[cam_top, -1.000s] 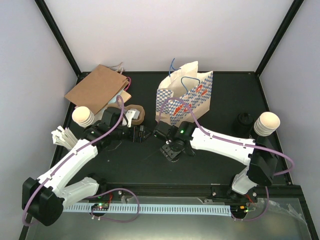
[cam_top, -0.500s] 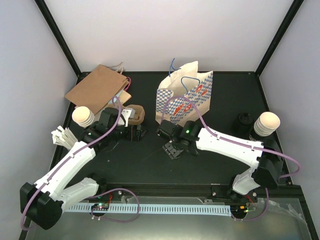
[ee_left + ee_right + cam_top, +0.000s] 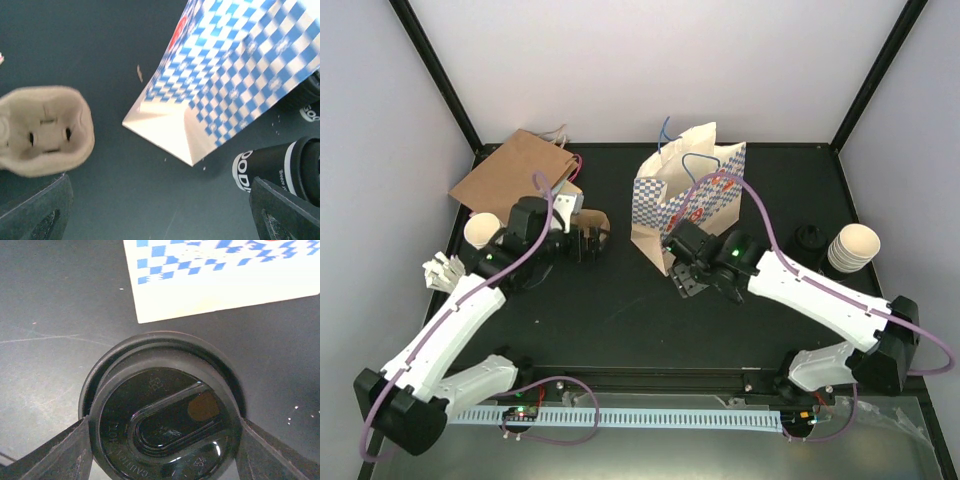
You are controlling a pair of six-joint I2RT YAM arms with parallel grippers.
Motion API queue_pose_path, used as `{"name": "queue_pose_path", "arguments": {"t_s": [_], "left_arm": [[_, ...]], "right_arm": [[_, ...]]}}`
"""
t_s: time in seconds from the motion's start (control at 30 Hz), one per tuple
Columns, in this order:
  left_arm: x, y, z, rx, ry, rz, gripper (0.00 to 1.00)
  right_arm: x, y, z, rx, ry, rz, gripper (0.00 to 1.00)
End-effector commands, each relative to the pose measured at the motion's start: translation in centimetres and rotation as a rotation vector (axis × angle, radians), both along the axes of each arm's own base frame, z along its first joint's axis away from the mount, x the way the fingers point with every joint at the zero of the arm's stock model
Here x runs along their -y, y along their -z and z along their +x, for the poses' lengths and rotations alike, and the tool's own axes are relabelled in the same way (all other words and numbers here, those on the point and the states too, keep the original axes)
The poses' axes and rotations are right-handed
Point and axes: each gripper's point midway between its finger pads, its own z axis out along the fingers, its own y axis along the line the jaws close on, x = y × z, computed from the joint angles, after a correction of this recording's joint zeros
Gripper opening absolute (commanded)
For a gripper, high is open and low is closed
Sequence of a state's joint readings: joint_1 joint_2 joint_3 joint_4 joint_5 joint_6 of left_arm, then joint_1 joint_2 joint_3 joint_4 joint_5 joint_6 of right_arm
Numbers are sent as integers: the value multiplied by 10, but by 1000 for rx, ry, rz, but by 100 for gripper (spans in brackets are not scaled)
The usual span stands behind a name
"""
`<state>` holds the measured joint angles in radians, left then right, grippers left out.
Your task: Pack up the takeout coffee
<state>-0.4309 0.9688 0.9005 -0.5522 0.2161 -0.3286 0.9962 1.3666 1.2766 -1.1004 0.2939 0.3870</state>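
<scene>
I can see the checked bag upright (image 3: 665,205) with its rim facing the pulp cup carrier clear, so I should carry on moving my left gripper up to that rim (image 3: 652,163) and close it there.
A takeout coffee cup with a round black lid (image 3: 165,425) sits between my right gripper's (image 3: 165,440) fingers (image 3: 50,452), which press on both its sides. In the top view that gripper (image 3: 692,275) is at the near corner of the blue-and-white checked bag (image 3: 692,195) and hides most of the cup. The left wrist view shows this cup's black body with white lettering (image 3: 267,165) beside the bag (image 3: 235,65). A second black cup (image 3: 809,240) stands at the right. My left gripper (image 3: 586,238) is open and empty by the pulp cup carrier (image 3: 45,130).
A brown paper bag (image 3: 515,175) lies at the back left. Stacks of cream cups stand at the left (image 3: 480,230) and right (image 3: 855,247). White slips (image 3: 442,270) lie at the left edge. Black frame posts rise at the back corners.
My right gripper has carried the cup from the table's middle back and right to the checked bag's near corner. My left gripper has moved back, closer to the cup carrier.
</scene>
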Motion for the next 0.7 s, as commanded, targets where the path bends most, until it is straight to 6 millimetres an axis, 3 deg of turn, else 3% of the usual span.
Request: {"name": "queue_pose_path", "arguments": {"t_s": [0.0, 0.23, 0.5, 0.67], "left_arm": [[8, -46, 24, 126, 42, 22, 99], [37, -90, 71, 206, 104, 22, 99], [88, -98, 137, 176, 221, 19, 92], [115, -93, 160, 167, 268, 66, 86]], "right_arm": [[26, -2, 14, 44, 95, 1, 70], [58, -19, 19, 97, 184, 51, 70], [77, -39, 15, 144, 217, 66, 70], [86, -61, 14, 183, 228, 81, 70]]}}
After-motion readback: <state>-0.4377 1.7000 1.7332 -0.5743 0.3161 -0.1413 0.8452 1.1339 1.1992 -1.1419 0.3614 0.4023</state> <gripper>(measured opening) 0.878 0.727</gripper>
